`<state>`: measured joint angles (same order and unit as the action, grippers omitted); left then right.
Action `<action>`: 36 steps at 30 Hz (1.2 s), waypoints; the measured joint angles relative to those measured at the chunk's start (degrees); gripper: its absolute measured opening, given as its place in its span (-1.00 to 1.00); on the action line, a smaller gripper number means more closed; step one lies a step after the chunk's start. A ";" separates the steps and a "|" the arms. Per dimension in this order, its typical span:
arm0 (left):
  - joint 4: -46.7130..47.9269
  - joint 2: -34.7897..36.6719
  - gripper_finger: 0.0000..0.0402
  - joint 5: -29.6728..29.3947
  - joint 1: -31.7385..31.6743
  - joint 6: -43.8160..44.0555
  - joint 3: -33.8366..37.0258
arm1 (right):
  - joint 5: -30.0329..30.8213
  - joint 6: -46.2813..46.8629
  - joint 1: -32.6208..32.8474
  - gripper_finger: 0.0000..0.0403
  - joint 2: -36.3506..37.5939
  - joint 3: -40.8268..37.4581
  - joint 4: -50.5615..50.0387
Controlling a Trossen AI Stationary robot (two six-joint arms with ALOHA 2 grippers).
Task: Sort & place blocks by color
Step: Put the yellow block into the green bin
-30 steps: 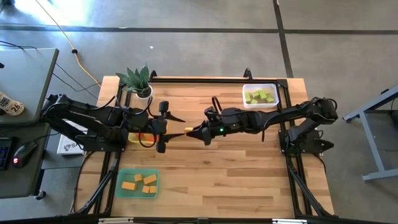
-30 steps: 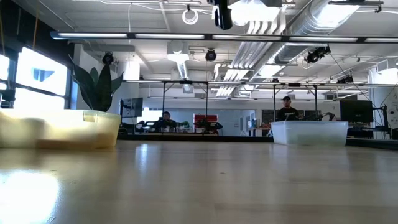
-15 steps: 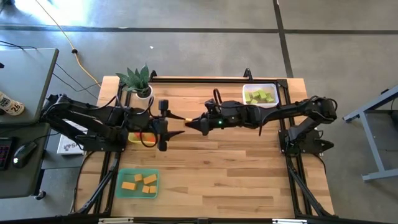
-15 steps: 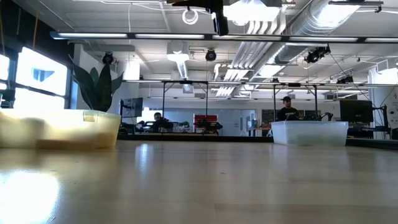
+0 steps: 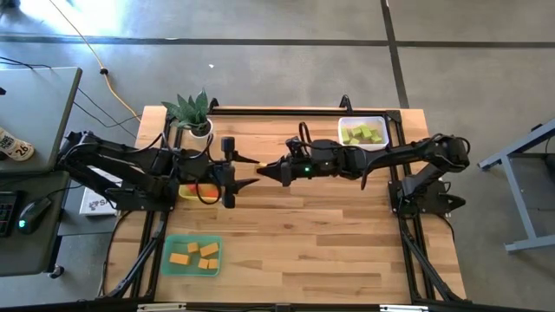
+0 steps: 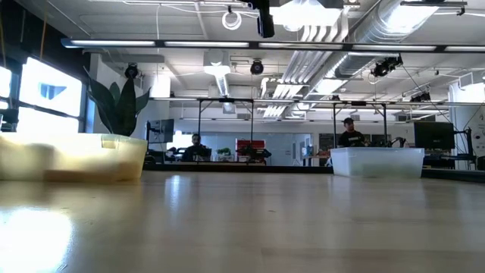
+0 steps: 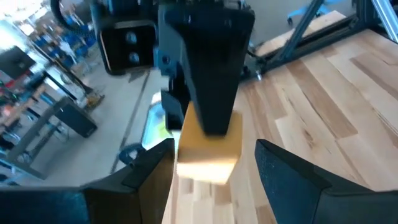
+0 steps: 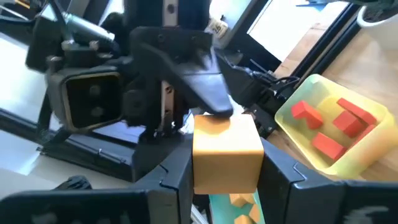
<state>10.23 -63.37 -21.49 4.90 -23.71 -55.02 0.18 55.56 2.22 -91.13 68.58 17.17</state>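
The orange block is in my right gripper, far from the green tray [image 5: 192, 256], so my left gripper should grab the block's free half [image 7: 208, 155] and bring the block there.
An orange block [image 8: 225, 152] is held in mid-air over the table's middle by my right gripper [image 5: 268, 171], which is shut on it. My left gripper [image 5: 245, 172] is open and faces it at the same height. In the left wrist view the left fingers [image 7: 149, 171] stand on either side of the orange block [image 7: 208, 146] with a small gap on each side. Red blocks lie in the yellow tray [image 8: 292, 112]. Several orange blocks lie in the green tray [image 5: 192, 256], and light green ones in the clear tray [image 5: 362, 133]. My right gripper pinches the orange block by two opposite side faces [image 8: 199, 158] between its two fingers. It comes level from the table's right. The block is lifted clear of the table and sits square in the hold. Its front half sticks out past the fingertips.
A potted plant [image 5: 195, 113] stands at the far left of the table, just behind the left arm. The yellow tray lies under the left arm in the high view. The near middle and near right of the wooden table [image 5: 329, 243] are bare. People sit in the room beyond.
My right gripper, carrying the orange block, has moved toward the table's left and far edge, up to my left gripper. The block now sits between the open left fingers. The left arm has stayed nearly still.
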 joint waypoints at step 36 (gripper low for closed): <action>-4.35 -4.29 -0.01 3.01 -2.31 2.00 0.04 | 1.71 -1.82 0.02 -0.47 -0.04 -0.02 -2.37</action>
<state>5.88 -67.66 -18.48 2.59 -21.71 -54.98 1.89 53.74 2.24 -91.18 68.55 14.80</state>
